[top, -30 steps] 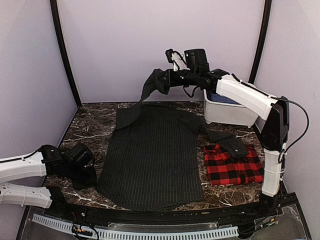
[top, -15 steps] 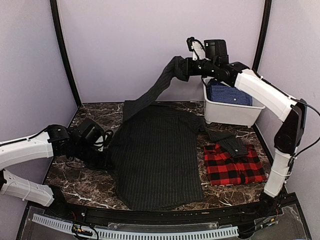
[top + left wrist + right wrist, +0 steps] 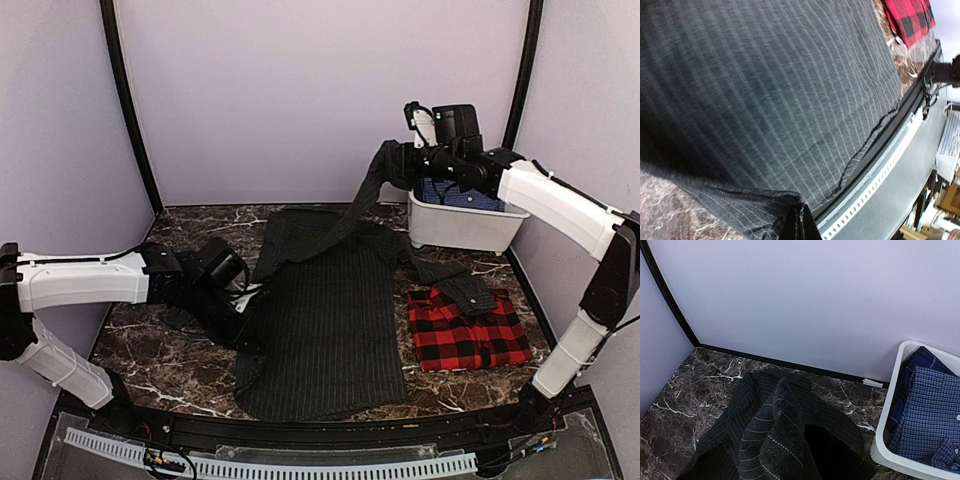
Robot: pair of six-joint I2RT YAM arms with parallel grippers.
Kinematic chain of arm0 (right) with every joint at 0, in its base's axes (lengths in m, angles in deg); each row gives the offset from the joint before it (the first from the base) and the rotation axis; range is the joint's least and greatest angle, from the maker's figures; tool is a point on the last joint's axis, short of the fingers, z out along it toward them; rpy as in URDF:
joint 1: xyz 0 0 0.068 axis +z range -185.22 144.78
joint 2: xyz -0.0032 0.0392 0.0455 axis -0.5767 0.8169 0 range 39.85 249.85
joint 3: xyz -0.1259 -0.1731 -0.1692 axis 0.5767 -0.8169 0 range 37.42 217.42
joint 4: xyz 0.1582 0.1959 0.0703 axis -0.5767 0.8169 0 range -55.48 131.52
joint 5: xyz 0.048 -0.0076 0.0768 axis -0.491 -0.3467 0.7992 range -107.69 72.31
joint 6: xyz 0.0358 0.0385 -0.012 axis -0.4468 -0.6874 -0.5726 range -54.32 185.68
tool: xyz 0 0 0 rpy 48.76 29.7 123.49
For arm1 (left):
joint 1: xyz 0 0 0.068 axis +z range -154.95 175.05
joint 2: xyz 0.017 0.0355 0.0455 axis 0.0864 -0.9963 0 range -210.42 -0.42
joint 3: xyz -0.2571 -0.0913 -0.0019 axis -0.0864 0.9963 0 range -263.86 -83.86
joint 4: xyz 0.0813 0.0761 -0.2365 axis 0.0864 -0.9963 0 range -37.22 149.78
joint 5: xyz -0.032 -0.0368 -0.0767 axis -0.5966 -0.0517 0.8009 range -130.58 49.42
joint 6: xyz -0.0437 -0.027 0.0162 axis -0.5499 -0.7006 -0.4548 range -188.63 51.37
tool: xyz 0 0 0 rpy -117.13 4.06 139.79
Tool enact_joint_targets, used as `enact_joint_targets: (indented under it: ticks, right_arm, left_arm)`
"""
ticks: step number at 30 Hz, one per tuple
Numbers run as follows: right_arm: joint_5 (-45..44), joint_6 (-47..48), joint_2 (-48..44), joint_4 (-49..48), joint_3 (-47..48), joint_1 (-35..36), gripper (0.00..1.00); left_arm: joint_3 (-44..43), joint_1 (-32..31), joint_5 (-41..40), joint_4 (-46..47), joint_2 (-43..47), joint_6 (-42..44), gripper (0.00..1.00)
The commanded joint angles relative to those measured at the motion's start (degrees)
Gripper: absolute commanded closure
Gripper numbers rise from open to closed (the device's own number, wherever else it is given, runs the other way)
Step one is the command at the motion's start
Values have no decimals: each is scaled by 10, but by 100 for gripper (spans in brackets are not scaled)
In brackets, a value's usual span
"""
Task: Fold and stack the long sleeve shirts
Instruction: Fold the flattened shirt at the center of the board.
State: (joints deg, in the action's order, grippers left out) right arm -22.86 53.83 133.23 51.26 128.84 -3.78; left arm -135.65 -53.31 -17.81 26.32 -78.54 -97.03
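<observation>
The charcoal shirt's body (image 3: 300,372) is lying flat next to the shirt's side edge (image 3: 250,368) in my left gripper, so I should now pull that edge inward until it rests on the shirt's body.
The charcoal pinstriped long sleeve shirt (image 3: 325,310) lies spread across the middle of the table. My left gripper (image 3: 243,335) is shut on its left edge, which is lifted and drawn inward; the pinched hem sits between the fingertips (image 3: 799,226) in the left wrist view, with striped cloth (image 3: 765,90) beyond. My right gripper (image 3: 397,165) is shut on a sleeve, held high near the bin. That sleeve (image 3: 777,440) drapes over and hides its fingers. The red-and-black plaid shirt (image 3: 468,338) lies folded at the right, with the other dark sleeve (image 3: 465,290) across its top.
A white bin (image 3: 460,230) stands at the back right, holding a blue checked shirt (image 3: 925,410). Its rim (image 3: 886,437) is close to the right gripper. Marble table (image 3: 150,370) shows at the left. A black rail (image 3: 900,115) runs along the near edge.
My left gripper has moved right, dragging the shirt's left edge toward the middle. My right gripper has carried the raised sleeve rightward, toward the bin.
</observation>
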Motion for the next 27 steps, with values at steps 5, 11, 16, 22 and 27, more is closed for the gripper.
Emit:
enact_joint_targets:
  ticks: [5, 11, 16, 22, 27]
  right_arm:
    - [-44, 10, -44, -31, -11, -9, 100]
    - [-61, 29, -53, -30, 1, -9, 100]
    - [-88, 44, -43, -24, 6, -9, 100]
    - [-122, 56, -26, -11, 15, -9, 100]
    - [-138, 63, -22, -4, 27, -10, 100]
  left_arm:
    - [-37, -27, 65, 13, -53, 48, 100]
    - [-41, -31, 79, 16, -69, 54, 100]
    - [-50, -34, 96, 19, -79, 60, 100]
    - [-50, -44, 110, 18, -96, 69, 100]
    - [-50, -47, 117, 18, -106, 72, 100]
